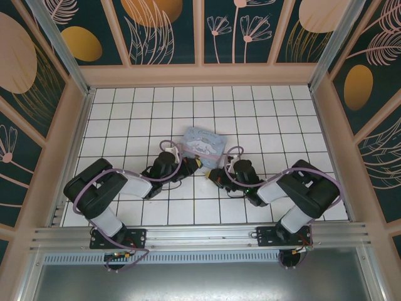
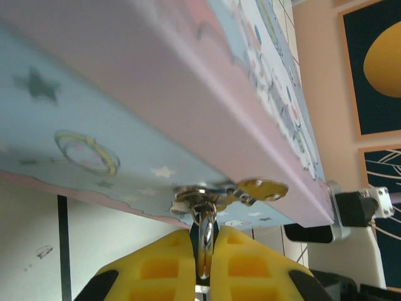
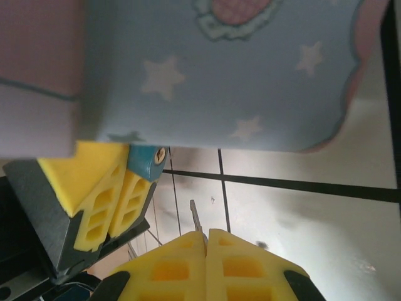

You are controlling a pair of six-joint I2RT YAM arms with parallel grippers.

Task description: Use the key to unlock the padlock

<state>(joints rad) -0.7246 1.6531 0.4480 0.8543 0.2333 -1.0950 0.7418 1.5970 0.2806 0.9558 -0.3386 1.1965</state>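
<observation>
The robot's right gripper should turn back and line up the key with the keyhole point(image 3: 160, 155) before it pushes in, because the key's blade point(image 3: 196, 216) is pointing past the side of the padlock.
My left gripper point(image 2: 205, 232) is shut on the padlock point(image 2: 205, 251). Its shiny shackle stands between the yellow pads and reaches up into the metal hasp point(image 2: 216, 191) on the tin box's side. In the right wrist view the padlock's teal body point(image 3: 145, 160) pokes out of the left gripper's fingers point(image 3: 103, 188), with the small brassy keyhole end facing my right gripper point(image 3: 206, 233). That gripper is shut on the key point(image 3: 195, 216), whose thin dark blade sticks out a little below and right of the padlock, apart from it. From above, the left gripper point(image 1: 193, 164) and right gripper point(image 1: 213, 175) meet mid-table.
The pale blue cartoon-printed tin box point(image 1: 204, 141) lies just beyond both grippers, its side wall point(image 3: 219, 69) close above the fingers. White tiled floor point(image 1: 263, 119) spreads around it, fenced by wooden walls point(image 1: 200, 75). Purple cables point(image 1: 169, 145) loop over both wrists.
</observation>
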